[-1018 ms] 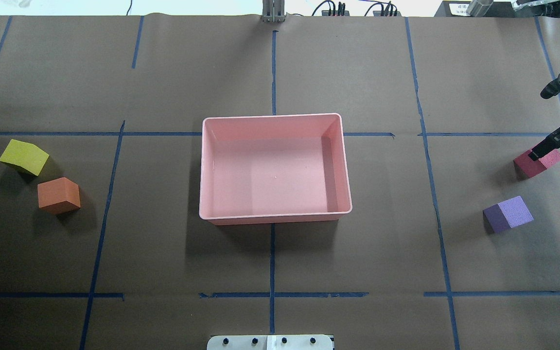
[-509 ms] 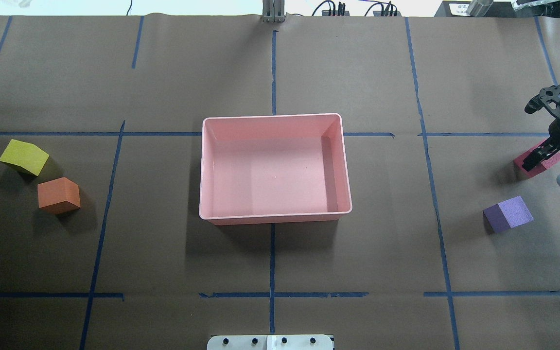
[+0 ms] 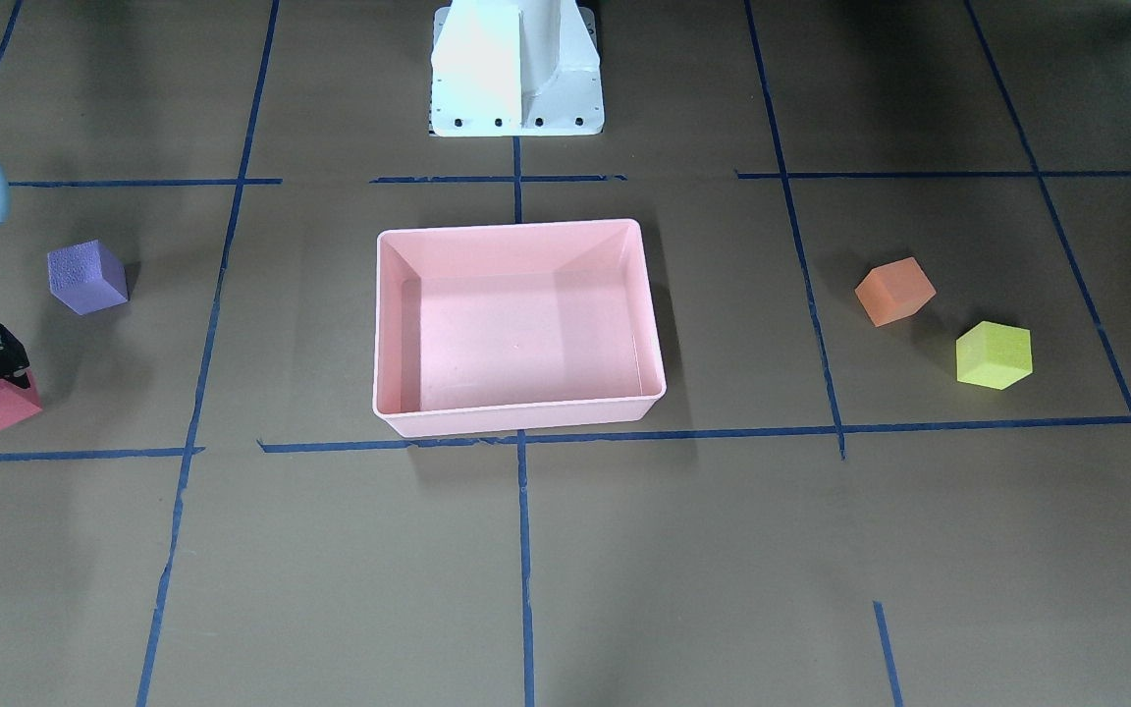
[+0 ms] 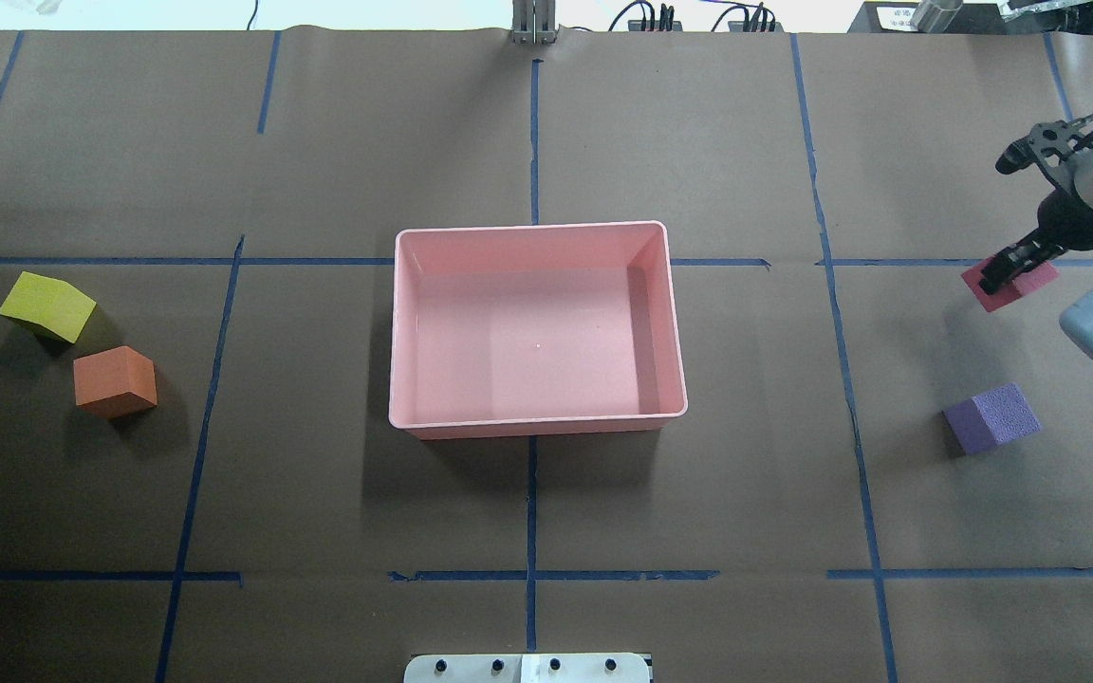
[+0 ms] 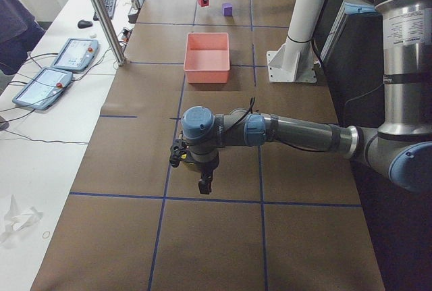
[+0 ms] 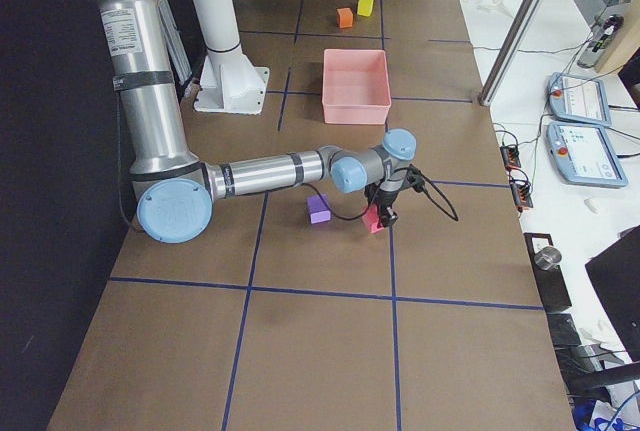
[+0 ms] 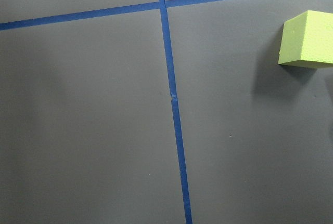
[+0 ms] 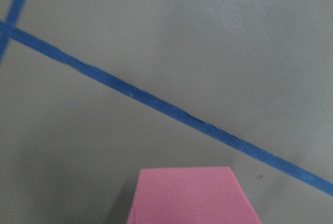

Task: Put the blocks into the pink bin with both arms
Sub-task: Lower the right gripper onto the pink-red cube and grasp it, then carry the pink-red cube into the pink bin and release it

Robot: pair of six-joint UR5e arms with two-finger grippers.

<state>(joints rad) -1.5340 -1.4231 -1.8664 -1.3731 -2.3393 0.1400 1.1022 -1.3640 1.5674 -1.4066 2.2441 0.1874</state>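
Note:
My right gripper keeps going across and lets go inside the pink bin, because the red-pink block is clear of the purple block and the bin is empty.
My right gripper is shut on the red-pink block at the table's right side and holds it a little above the paper; the block fills the bottom of the right wrist view. The purple block lies nearer the robot on that side. The pink bin sits empty at the centre. The yellow-green block and the orange block lie at the left. My left gripper shows only in the exterior left view, beyond the table's left part; I cannot tell whether it is open or shut. The left wrist view shows the yellow-green block.
The robot's white pedestal base stands behind the bin. Blue tape lines cross the brown paper. A side bench with tablets and a metal post runs along the far edge.
My right gripper has closed on the red-pink block and carried it away from the robot and towards the bin. The other blocks and the bin have not moved.

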